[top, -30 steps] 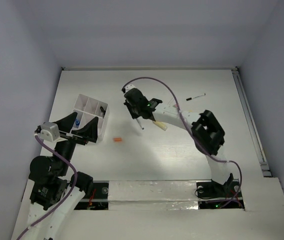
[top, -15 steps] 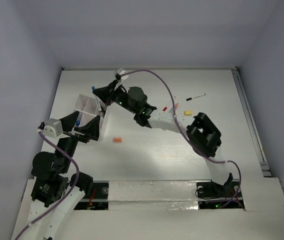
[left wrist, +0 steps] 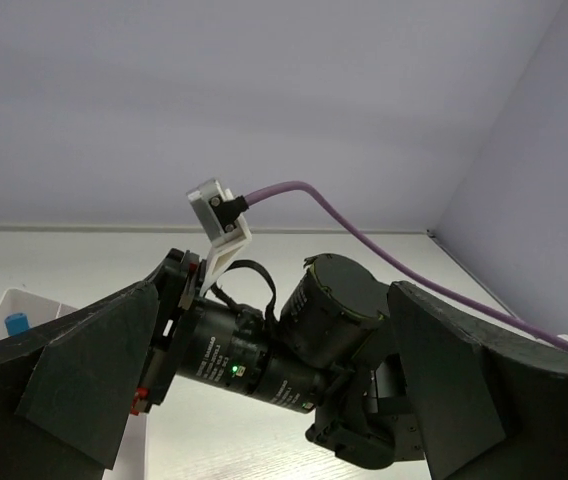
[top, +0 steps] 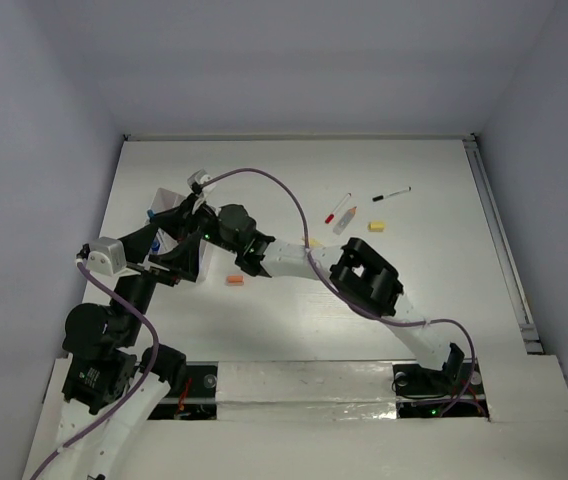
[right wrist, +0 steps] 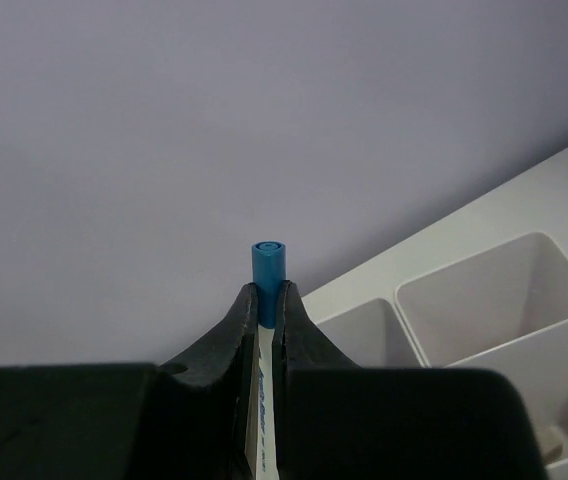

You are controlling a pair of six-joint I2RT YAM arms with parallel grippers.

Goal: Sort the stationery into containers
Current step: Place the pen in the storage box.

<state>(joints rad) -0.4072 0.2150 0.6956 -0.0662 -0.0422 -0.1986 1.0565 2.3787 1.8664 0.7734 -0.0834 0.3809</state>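
The white pen's blue cap (right wrist: 269,268) is above the white container's open compartments (right wrist: 369,335), so my right gripper should go on tipping the cap down before it lets the pen go inside.
In the right wrist view my right gripper (right wrist: 269,292) is shut on a thin white pen (right wrist: 268,262) whose blue cap sticks out past the fingertips. Beyond it are the open compartments of the white box (right wrist: 484,290). From above, the right gripper (top: 160,216) hangs over that box (top: 171,203) at the left of the table. My left gripper (top: 172,248) stands wide open just in front of the box. In the left wrist view its fingers (left wrist: 74,380) frame the right arm's wrist (left wrist: 264,360), and the blue cap of the pen in my right gripper shows above the box.
An orange eraser (top: 234,280) lies near the box's front right. Further right lie a red-capped pen (top: 337,208), a small whitish item (top: 346,221), a yellow eraser (top: 376,226) and a black-capped pen (top: 391,193). The right arm crosses the table's middle.
The right arm has swung left from the middle of the table to above the box, carrying the blue-capped pen. The left gripper has stayed open beside the box.
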